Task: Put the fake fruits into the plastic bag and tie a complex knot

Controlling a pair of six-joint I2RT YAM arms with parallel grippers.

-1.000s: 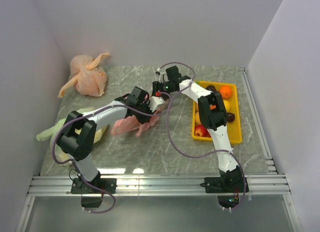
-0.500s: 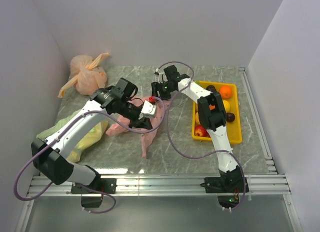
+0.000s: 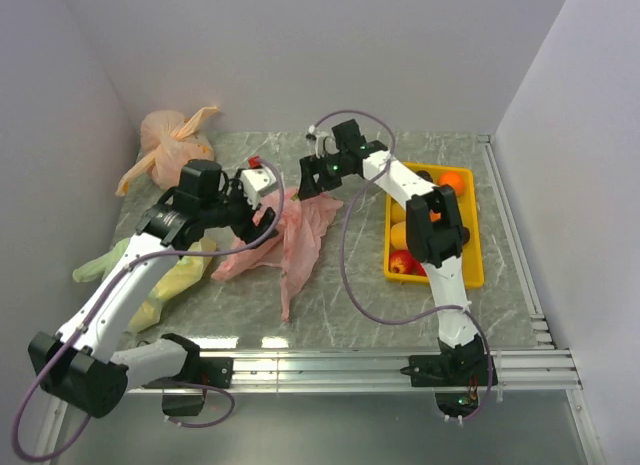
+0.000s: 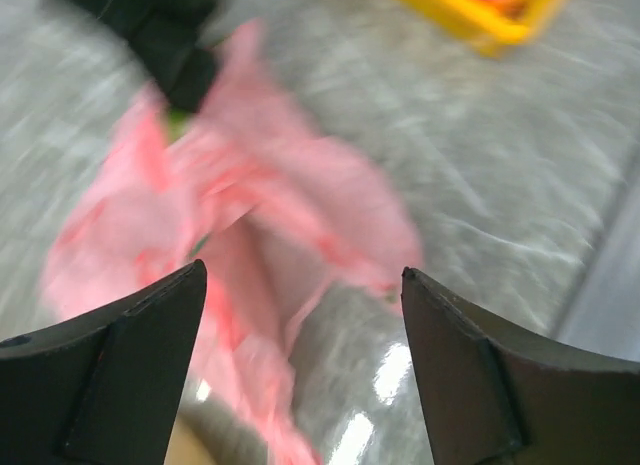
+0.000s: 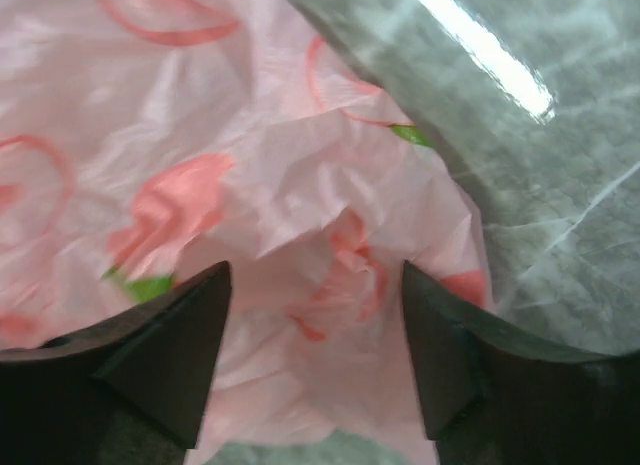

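I expect the pink plastic bag (image 3: 298, 243) to bunch up at the pinch and hang loosely when I lift it, because wrinkled folds (image 5: 335, 260) of the bag lie limp between my right gripper's fingers.
The pink plastic bag (image 3: 295, 235) lies crumpled and spread flat on the marble table, a long strip trailing toward the near edge. No knot shows in it in any view. My left gripper (image 3: 258, 217) hangs open above the bag's left part; the left wrist view is blurred, with the left gripper (image 4: 302, 270) empty over the pink bag (image 4: 250, 215). My right gripper (image 3: 308, 182) stands open at the bag's far edge; in the right wrist view this gripper (image 5: 315, 267) straddles a wrinkled fold of the bag (image 5: 200, 135). The fake fruits (image 3: 452, 182) sit in the yellow tray (image 3: 478, 255).
An orange-peach tied bag (image 3: 175, 150) rests at the far left corner. A yellow-green bag (image 3: 150, 280) lies under the left arm by the left wall. The tray's corner (image 4: 470, 20) shows in the left wrist view. A metal rail runs along the near table edge.
My left arm has swung up and back to the left, and its gripper has opened and let the pink bag go. The bag has spread out on the table. The right gripper's jaws have widened.
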